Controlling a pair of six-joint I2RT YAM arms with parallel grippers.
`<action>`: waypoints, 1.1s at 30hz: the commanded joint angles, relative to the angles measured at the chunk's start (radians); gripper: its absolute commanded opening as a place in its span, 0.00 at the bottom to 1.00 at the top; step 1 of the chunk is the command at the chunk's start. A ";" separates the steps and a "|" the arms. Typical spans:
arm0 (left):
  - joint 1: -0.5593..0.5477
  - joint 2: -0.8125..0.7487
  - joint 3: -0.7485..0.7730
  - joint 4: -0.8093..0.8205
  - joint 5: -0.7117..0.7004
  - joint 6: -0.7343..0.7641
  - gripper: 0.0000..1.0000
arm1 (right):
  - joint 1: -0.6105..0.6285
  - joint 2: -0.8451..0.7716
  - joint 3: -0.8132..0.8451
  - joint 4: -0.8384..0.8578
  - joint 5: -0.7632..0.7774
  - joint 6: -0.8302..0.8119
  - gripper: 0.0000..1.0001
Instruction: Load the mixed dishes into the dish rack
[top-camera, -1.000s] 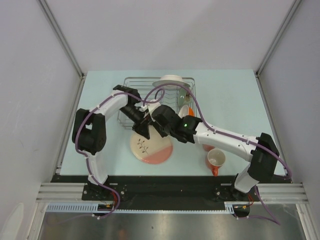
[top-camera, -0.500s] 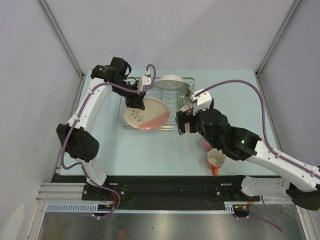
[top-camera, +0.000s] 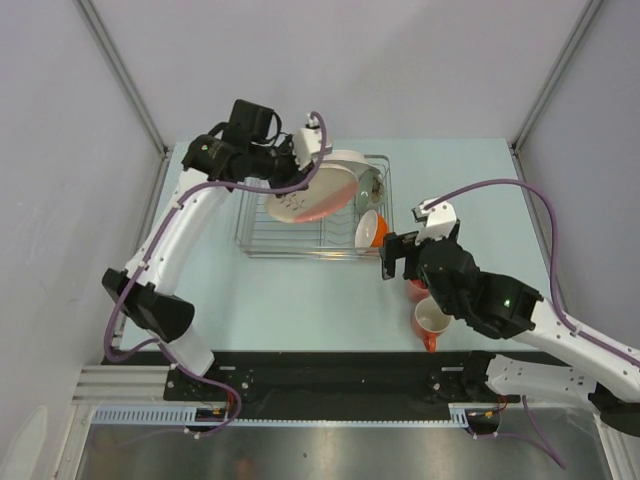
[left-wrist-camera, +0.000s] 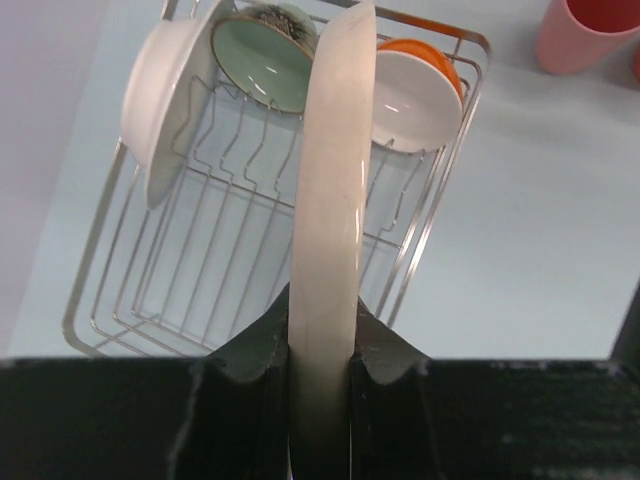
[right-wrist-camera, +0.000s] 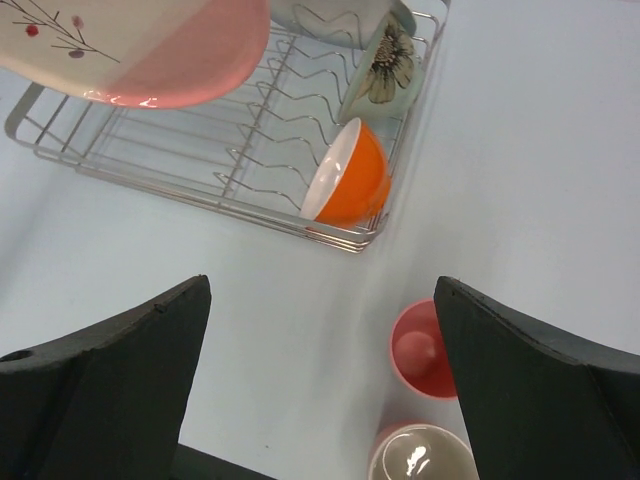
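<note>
My left gripper should straighten the cream plate and lower it until it stands in the dish rack's wires (top-camera: 345, 221), because the cream plate's edge (left-wrist-camera: 336, 150) is still at a slant to the gap beside the orange bowl.
My left gripper (left-wrist-camera: 320, 340) is shut on the rim of the cream plate with the salmon segment (left-wrist-camera: 330, 200), which is seen edge-on. In the top view this plate (top-camera: 308, 197) hangs tilted over the dish rack (top-camera: 250, 250), held by the left gripper (top-camera: 296, 172). In the rack stand a white bowl (top-camera: 345, 160), a green floral cup (top-camera: 371, 186) and an orange bowl (top-camera: 370, 228). My right gripper (top-camera: 395, 255) is open and holds nothing. It hovers right of the rack, above the table. Below it stand the pink cup (right-wrist-camera: 420, 350) and the orange mug (right-wrist-camera: 420, 455).
The wire rack (right-wrist-camera: 60, 150) has free prongs along its left and middle part. The pink cup (top-camera: 413, 291) and the orange mug (top-camera: 432, 320) stand close together on the pale blue table (top-camera: 300, 300), near the right arm. Grey walls enclose the table.
The right gripper let go of the cream plate, opened and drew back to the right. The left arm lifted the plate from the table to above the rack and tipped it up.
</note>
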 joint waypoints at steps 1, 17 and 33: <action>-0.097 -0.041 0.004 0.240 -0.168 0.044 0.00 | -0.019 -0.049 -0.033 -0.012 0.078 0.072 1.00; -0.197 0.065 -0.030 0.340 -0.283 0.354 0.00 | -0.259 -0.190 -0.184 -0.019 -0.091 0.198 1.00; -0.197 0.148 -0.139 0.440 -0.268 0.319 0.00 | -0.300 -0.190 -0.207 -0.026 -0.139 0.225 1.00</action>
